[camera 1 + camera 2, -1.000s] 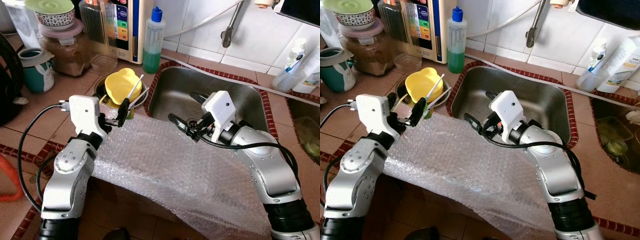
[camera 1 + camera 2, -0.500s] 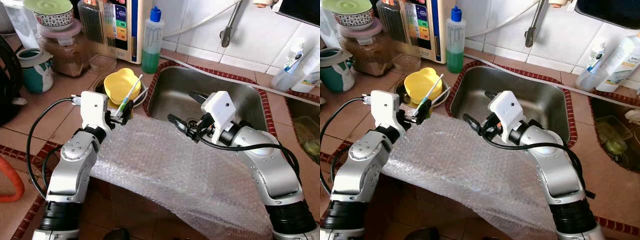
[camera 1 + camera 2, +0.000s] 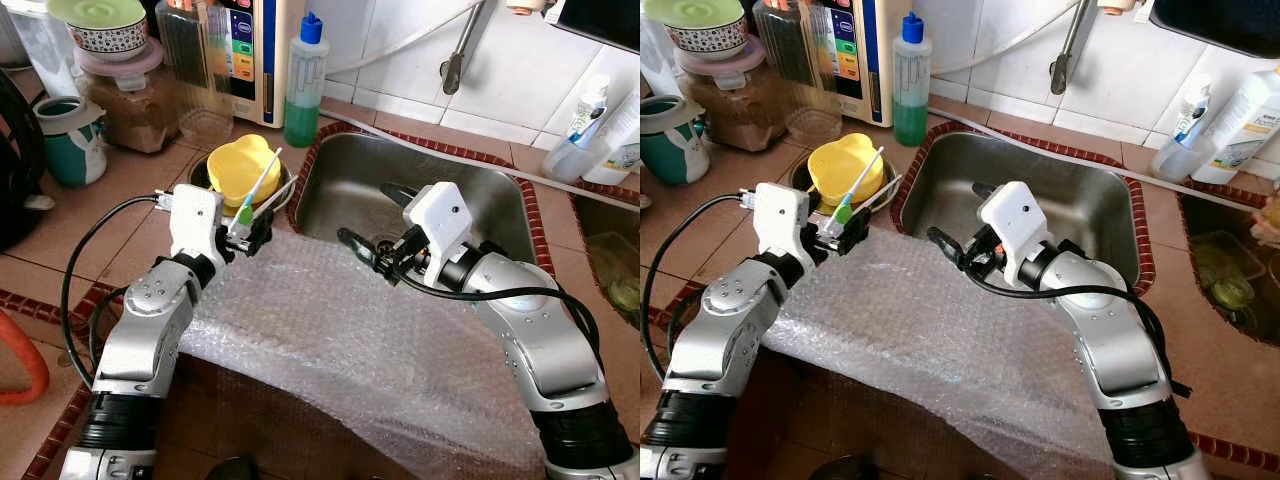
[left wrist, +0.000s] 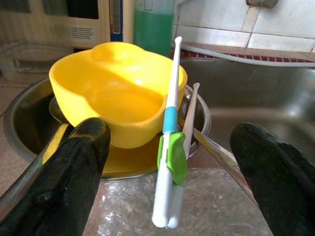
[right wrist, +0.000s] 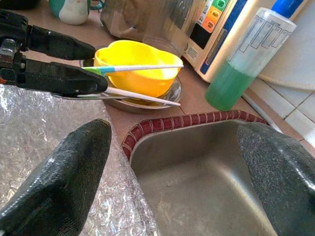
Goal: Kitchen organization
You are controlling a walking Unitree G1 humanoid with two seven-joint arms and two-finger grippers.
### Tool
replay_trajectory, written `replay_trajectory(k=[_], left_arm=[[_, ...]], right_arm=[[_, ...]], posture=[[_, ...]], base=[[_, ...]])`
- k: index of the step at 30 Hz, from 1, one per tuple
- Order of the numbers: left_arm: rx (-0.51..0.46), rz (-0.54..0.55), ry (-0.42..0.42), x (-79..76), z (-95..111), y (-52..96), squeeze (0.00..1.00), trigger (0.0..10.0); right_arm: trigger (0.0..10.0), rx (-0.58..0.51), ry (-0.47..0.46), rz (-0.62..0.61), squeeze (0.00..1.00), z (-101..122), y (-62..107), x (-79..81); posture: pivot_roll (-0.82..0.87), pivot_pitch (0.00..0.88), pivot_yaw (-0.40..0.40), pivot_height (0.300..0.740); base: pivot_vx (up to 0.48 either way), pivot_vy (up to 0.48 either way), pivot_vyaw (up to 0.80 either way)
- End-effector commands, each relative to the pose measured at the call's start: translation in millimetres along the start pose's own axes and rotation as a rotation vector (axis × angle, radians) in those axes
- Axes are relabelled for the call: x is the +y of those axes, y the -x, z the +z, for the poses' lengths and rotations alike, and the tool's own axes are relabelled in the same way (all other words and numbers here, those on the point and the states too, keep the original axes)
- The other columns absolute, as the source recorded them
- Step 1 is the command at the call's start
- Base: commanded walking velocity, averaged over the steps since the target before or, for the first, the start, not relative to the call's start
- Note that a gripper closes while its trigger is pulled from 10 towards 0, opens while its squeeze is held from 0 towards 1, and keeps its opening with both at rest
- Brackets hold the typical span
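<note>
The green piece (image 4: 176,158) reaches across both the white utensil and the pale stick (image 3: 278,196), so the pale stick will come along when the robot moves the utensil.
A yellow bowl (image 3: 238,170) sits in a metal dish (image 4: 197,110) on the counter, left of the sink. A pair of white chopsticks with a blue band and a green clip (image 4: 170,123) leans out of the dish. My left gripper (image 3: 250,228) is open, one finger on each side of the chopsticks' low end, not closed on them. Above the sink's near left corner my right gripper (image 3: 373,218) is open and holds nothing. A sheet of bubble wrap (image 3: 370,345) lies over the counter's front edge under both arms.
The steel sink (image 3: 480,195) is at the back right with a tap (image 3: 458,55) above it. A green soap bottle (image 3: 302,85), a brown jar (image 3: 128,100) and a teal mug (image 3: 72,140) stand behind the bowl. Bottles (image 3: 590,130) stand at the far right.
My left gripper has moved slightly right and down at the dish, and the chopsticks' low end lies between its fingers. The right arm has barely moved.
</note>
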State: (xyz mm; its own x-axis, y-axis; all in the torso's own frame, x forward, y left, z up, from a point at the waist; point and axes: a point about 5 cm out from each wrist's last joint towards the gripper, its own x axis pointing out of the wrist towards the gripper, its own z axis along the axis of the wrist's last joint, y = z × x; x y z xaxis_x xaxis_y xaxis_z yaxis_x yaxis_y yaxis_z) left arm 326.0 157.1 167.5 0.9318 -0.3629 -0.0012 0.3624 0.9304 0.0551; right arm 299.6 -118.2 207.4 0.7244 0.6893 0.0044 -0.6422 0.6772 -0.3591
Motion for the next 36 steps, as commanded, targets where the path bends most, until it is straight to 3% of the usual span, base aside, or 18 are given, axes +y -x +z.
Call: replay_trajectory(k=[1,2,36], left_arm=[[0.002,-0.013,-0.011,0.2,1.6,-2.2,0.00,0.8],[0.000,-0.013,-0.012,0.6,2.1,-2.3,0.00,0.0],[0.019,-0.017,-0.053,8.0,4.8,7.9,0.00,0.0]], right_arm=[[10.0,-0.008,0.018,-0.013,0.00,3.6,1.1,-2.6],[10.0,-0.008,0.018,-0.016,0.00,3.5,1.3,-2.8],[10.0,-0.001,0.025,-0.035,0.00,-0.1,2.2,-7.5]], posture=[[0.04,0.126,-0.063,0.740],[0.04,0.126,-0.063,0.740],[0.06,0.125,-0.052,0.740]], base=[[0.000,0.000,0.00],[0.000,0.000,0.00],[0.000,0.000,0.00]])
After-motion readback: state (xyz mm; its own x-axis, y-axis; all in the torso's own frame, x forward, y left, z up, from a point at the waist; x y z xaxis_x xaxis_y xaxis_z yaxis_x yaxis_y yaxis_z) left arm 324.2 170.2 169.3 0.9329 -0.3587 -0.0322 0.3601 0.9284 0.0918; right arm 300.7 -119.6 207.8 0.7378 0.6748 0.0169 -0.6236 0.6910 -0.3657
